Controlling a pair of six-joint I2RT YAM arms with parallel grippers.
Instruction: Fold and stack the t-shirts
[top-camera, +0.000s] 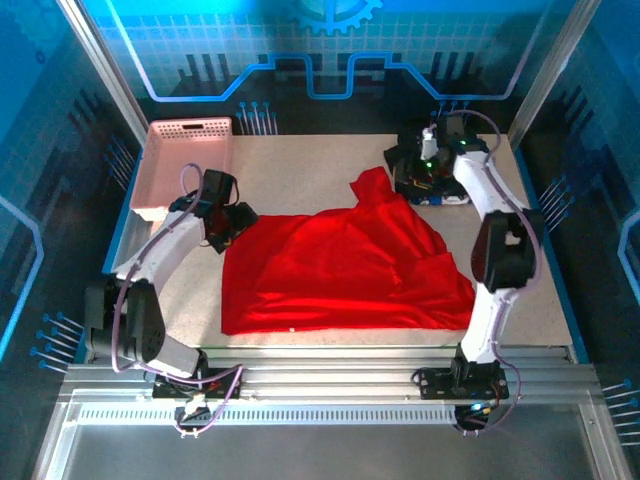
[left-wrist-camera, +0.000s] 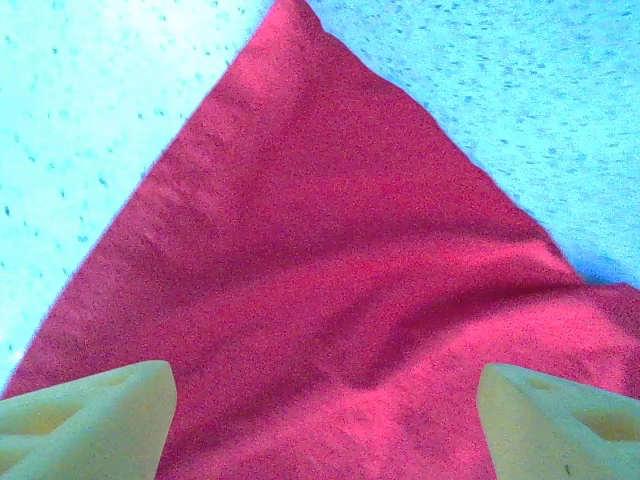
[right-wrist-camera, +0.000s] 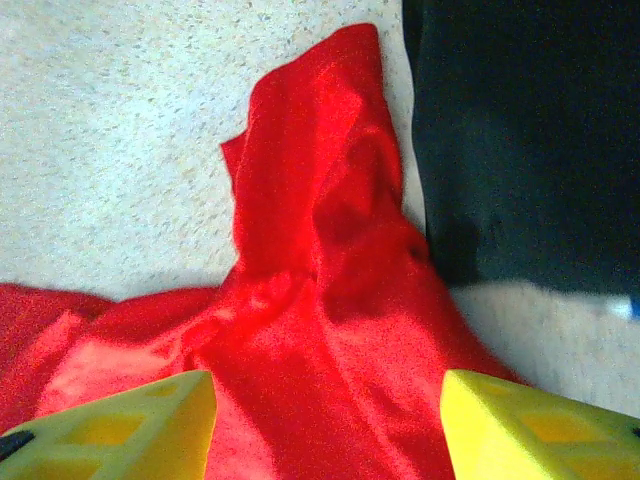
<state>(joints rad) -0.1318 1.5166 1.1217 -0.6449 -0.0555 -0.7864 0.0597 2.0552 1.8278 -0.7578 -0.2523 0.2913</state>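
Observation:
My grippers will carry both ends nearer, and the red t-shirt's back edge (top-camera: 312, 215) will then pull straight and fold over, because it dips between corner and bunched peak (top-camera: 373, 187).
The bright red t-shirt (top-camera: 340, 270) lies spread over the middle of the table, with a bunched peak pointing to the back right. My left gripper (top-camera: 232, 222) hangs over its left corner. In the left wrist view that gripper (left-wrist-camera: 325, 420) is open, and the red t-shirt's pointed corner (left-wrist-camera: 320, 250) lies flat below the jaws. My right gripper (top-camera: 418, 168) is at the back right, by the folded dark shirts (top-camera: 447, 193). In the right wrist view it (right-wrist-camera: 330, 430) is open above the red t-shirt's rumpled peak (right-wrist-camera: 320, 200), which touches a black folded shirt (right-wrist-camera: 520, 140).
A pink perforated basket (top-camera: 185, 165) stands at the back left, just behind my left arm. Bare speckled tabletop (top-camera: 300, 165) runs along the back between basket and dark shirts. The metal rail (top-camera: 330, 375) borders the table's near edge.

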